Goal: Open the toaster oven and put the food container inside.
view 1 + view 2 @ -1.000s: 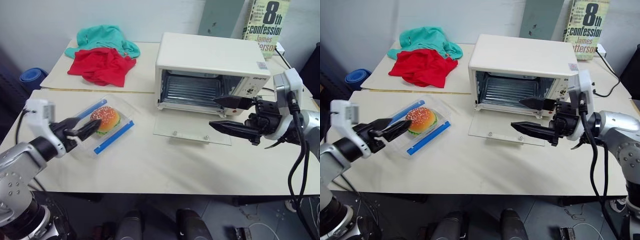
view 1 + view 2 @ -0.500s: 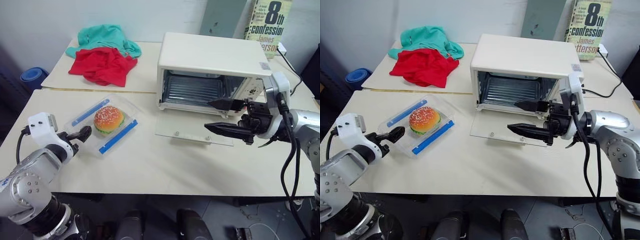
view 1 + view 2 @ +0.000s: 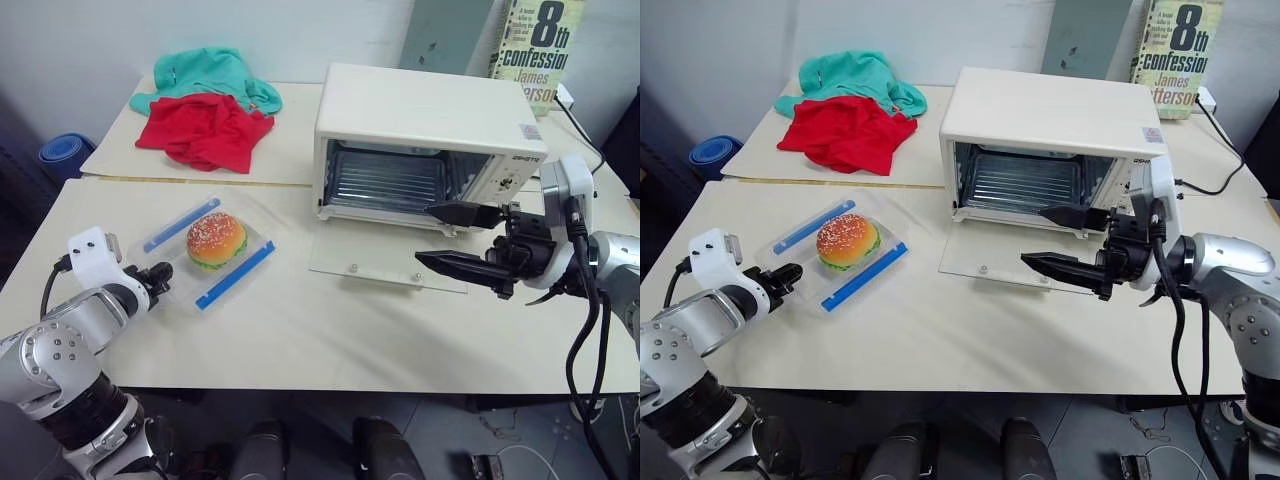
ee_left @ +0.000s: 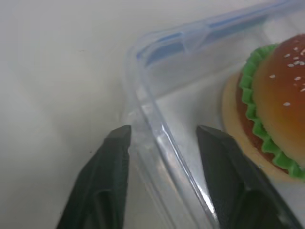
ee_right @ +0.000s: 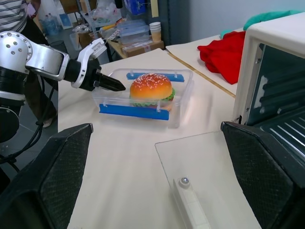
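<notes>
My left gripper should turn the food container straight, as it lies crooked to the toaster oven, then open and grip the food container's short side [image 4: 167, 148] squarely.
The cream-white toaster oven [image 3: 430, 110] stands at the back right. Its glass door [image 3: 385, 262] lies flat open on the table, and the wire rack shows inside. The clear food container [image 3: 205, 250] with blue side clips holds a toy hamburger [image 3: 216, 238] and rests on the table at the left. My left gripper [image 3: 160, 272] is at the container's near-left corner. Its fingers [image 4: 116, 148] stand a little apart on either side of the corner rim [image 4: 147, 119], with gaps showing. My right gripper [image 3: 428, 236] hovers wide open and empty above the door's right part.
A red cloth [image 3: 205, 130] and a teal cloth [image 3: 205, 75] lie at the back left. A book [image 3: 535, 45] and a grey panel [image 3: 440, 35] lean on the wall behind the oven. A cable runs along the table's right edge. The oven door's white handle [image 5: 190, 205] points towards me.
My left gripper has sunk to the container's near-left corner, and its fingers have narrowed around the rim. The right gripper has stayed in front of the oven.
</notes>
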Controlling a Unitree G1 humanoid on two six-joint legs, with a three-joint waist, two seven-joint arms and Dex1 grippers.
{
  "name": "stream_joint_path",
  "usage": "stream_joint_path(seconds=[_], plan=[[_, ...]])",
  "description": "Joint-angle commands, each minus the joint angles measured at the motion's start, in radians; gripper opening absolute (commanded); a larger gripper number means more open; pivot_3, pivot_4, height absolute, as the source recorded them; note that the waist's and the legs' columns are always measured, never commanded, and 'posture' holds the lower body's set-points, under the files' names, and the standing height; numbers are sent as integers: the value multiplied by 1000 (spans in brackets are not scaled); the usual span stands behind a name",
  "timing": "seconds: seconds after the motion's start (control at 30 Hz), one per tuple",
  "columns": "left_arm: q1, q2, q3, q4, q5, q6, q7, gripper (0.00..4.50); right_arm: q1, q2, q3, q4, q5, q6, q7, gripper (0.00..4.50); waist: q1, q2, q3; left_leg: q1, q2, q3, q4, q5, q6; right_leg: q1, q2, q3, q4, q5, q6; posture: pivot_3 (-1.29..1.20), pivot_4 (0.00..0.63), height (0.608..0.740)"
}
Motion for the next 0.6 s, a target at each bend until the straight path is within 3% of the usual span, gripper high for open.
stream_joint_path(seconds=[0.03,0.2,0.3,0.6], plan=[[-12,52,-34,10,-4,-8,7,1240,1,-12,-58,-34,25,2,-7,4500,0,0,0,0,0,0,0,0,0,0,0,0,0,0,0,0,150,740],[-30,178,-181,54,14,-8,-44,763,24,-35,-81,-63,60,53,-30,4500,-1,0,0,2,0,0,-1,2,0,1,0,0,0,0,0,0,150,740],[-94,252,-276,92,31,-37,-98,763,41,-28,-104,-86,56,47,-61,4500,-1,0,0,2,1,0,-2,2,-1,1,-1,0,0,1,-2,0,150,740],[-362,222,-498,232,31,-81,-238,763,178,-5,-212,-189,115,51,-157,4500,8,0,0,-2,-1,1,-8,3,-4,-3,-1,-4,-3,1,-2,0,150,740]])
